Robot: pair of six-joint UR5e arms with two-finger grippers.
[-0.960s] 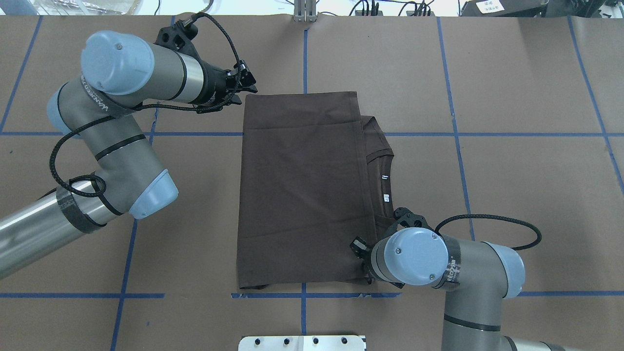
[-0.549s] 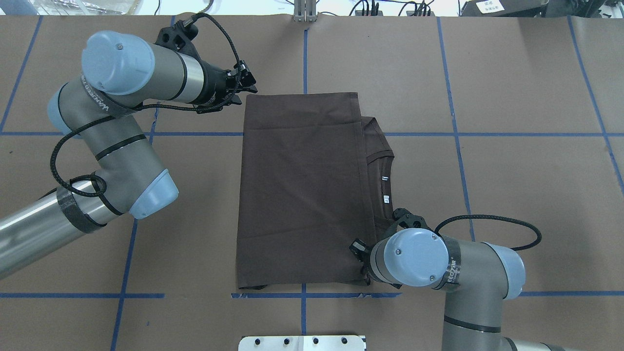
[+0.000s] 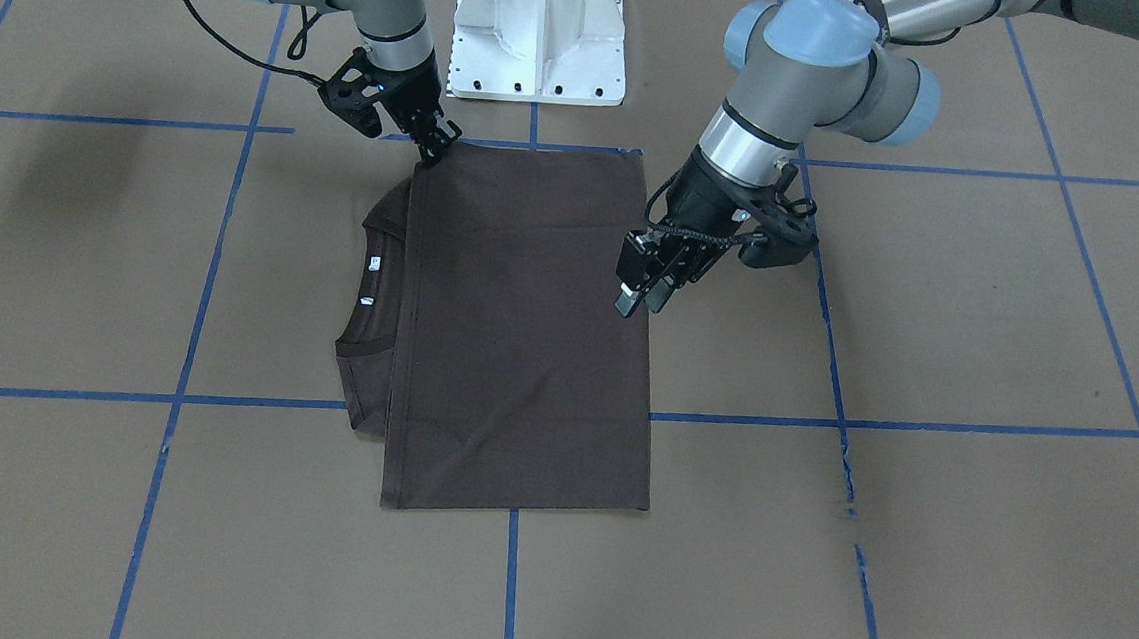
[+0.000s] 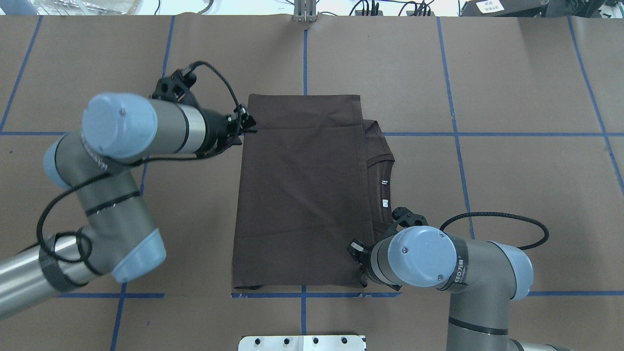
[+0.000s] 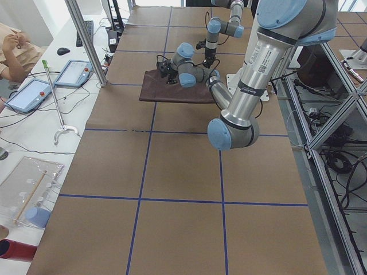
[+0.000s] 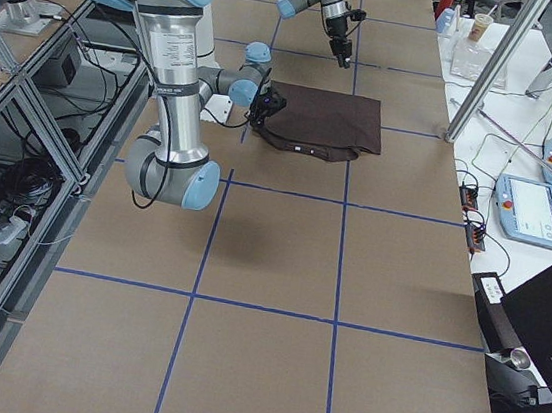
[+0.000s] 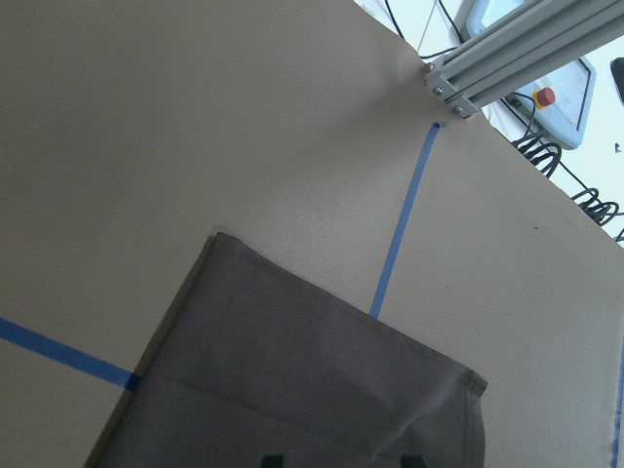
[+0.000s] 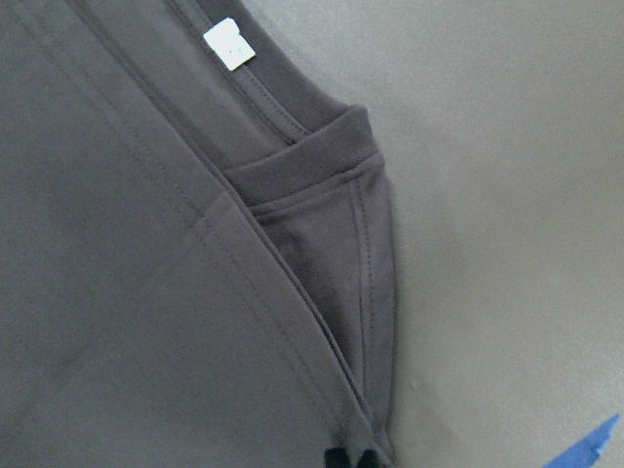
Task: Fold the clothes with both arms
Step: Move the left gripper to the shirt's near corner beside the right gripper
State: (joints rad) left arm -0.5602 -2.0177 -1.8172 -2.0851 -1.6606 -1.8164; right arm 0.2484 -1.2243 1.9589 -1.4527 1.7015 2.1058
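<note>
The collar is halfway along the shirt's side. The white neck labels will therefore end up covered inside when I fold the shirt's near edge over.
The dark brown T-shirt lies folded into a tall rectangle on the brown table, with its collar and white neck labels poking out on the right side. My left gripper hovers open and empty over the shirt's left edge. In the front-facing view it hangs above the cloth. My right gripper is shut on the shirt's near right corner, by the collar fold. In the overhead view the right wrist hides it.
The white bolted pedestal stands at the table's near edge, just behind the shirt. Blue tape lines cross the table. An aluminium post stands at the far edge. Tablets lie on a side bench.
My left gripper has moved from the shirt's far left corner toward me along its left edge. The shirt's near left edge has shifted slightly left. The right arm has barely moved.
</note>
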